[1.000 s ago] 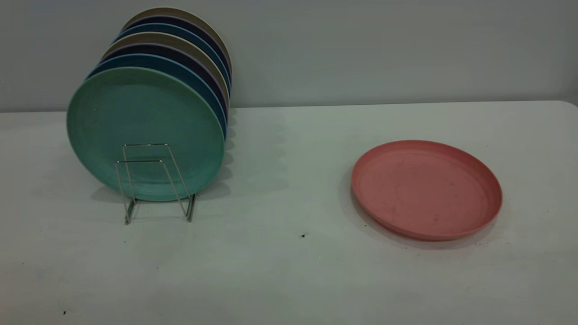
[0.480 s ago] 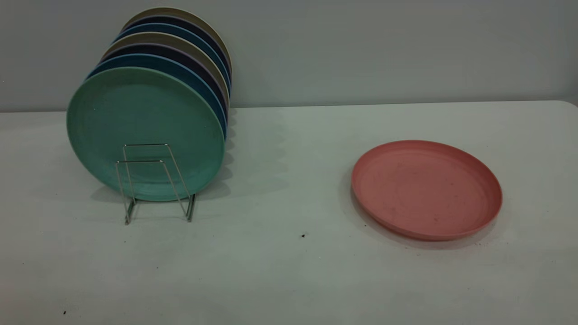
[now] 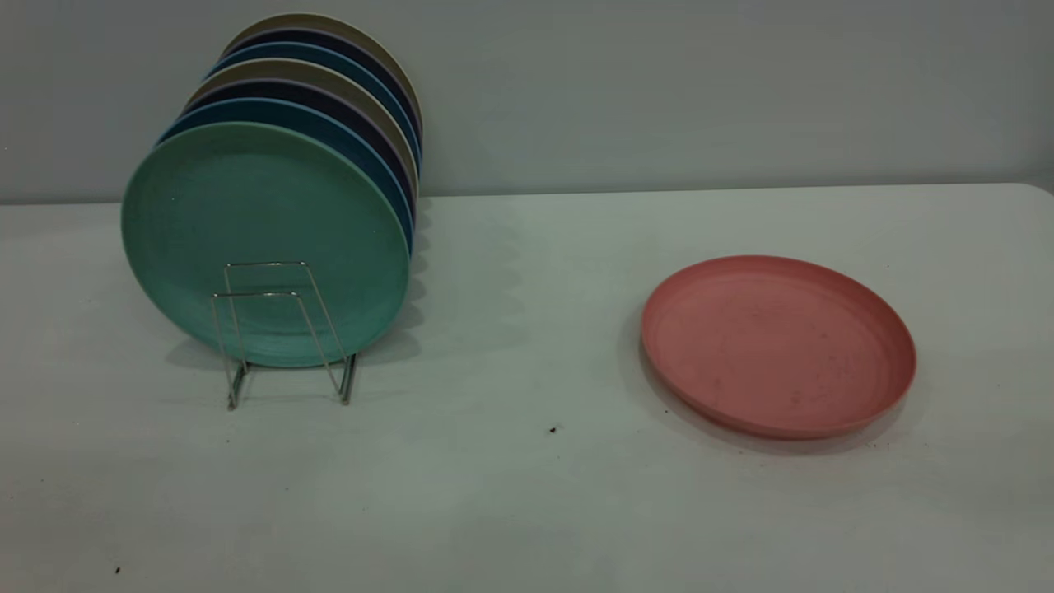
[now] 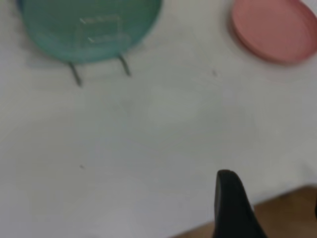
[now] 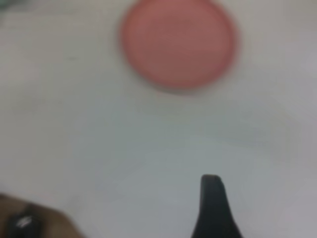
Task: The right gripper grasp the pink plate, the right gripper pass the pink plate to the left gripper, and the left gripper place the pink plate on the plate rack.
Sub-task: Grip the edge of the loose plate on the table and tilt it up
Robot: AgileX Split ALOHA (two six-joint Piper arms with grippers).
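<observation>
My right gripper keeps moving in until its fingers straddle that rim, because the way to the pink plate's rim farthest from the plate rack is clear.
The pink plate lies flat on the white table at the right; it also shows in the left wrist view and the right wrist view. The plate rack stands at the left, its front wire loops bare, with a teal-green plate and several more plates upright behind. Neither arm shows in the exterior view. My left gripper hangs open near the table's front edge, one finger in view. My right gripper is open and empty, well short of the pink plate, one finger showing.
The table's wooden front edge shows under the left gripper. A grey wall backs the table. The table lies bare between the rack and the pink plate.
</observation>
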